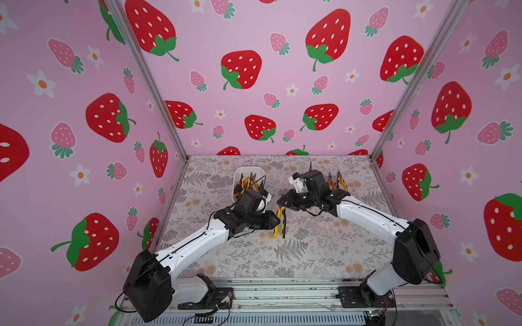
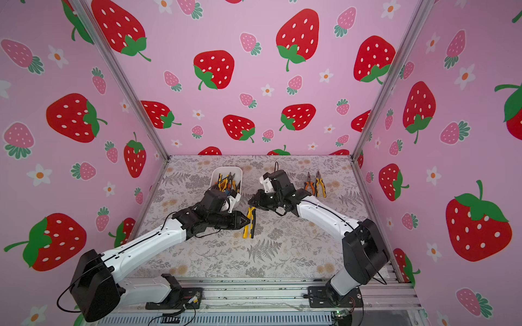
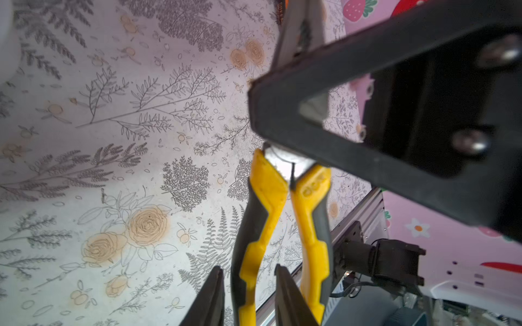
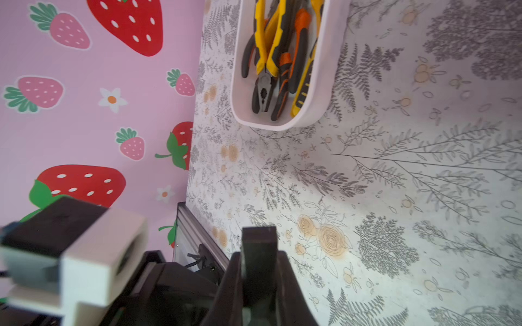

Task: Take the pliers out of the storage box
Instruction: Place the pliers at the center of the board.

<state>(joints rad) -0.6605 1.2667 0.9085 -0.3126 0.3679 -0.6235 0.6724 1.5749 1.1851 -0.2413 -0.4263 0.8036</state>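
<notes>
I can see one yellow handle [image 3: 248,271] sitting shallow at the ends of my left gripper's open fingers, so I should reach deeper with my left gripper around its lower end [image 1: 275,234] and close before I turn the pliers.
A yellow-and-black pair of pliers [image 1: 280,223] hangs upright between my two grippers over the middle of the table. My right gripper [image 1: 281,203] is shut on its metal head [image 4: 258,242]. My left gripper [image 3: 248,268] is open around one yellow handle [image 3: 254,254], with gaps on both sides. The white storage box [image 1: 248,170] stands at the back left, just behind the left wrist. Several more pliers [image 4: 271,56] lie inside the box [image 4: 324,84]. Both top views show the hand-over, and the hanging pair [image 2: 250,223] stays above the cloth.
Two pliers [image 1: 336,180] lie side by side on the floral tabletop at the back right, behind the right arm, also in a top view [image 2: 315,185]. Pink strawberry walls close the table on three sides. A metal rail [image 1: 282,285] runs along the front edge.
</notes>
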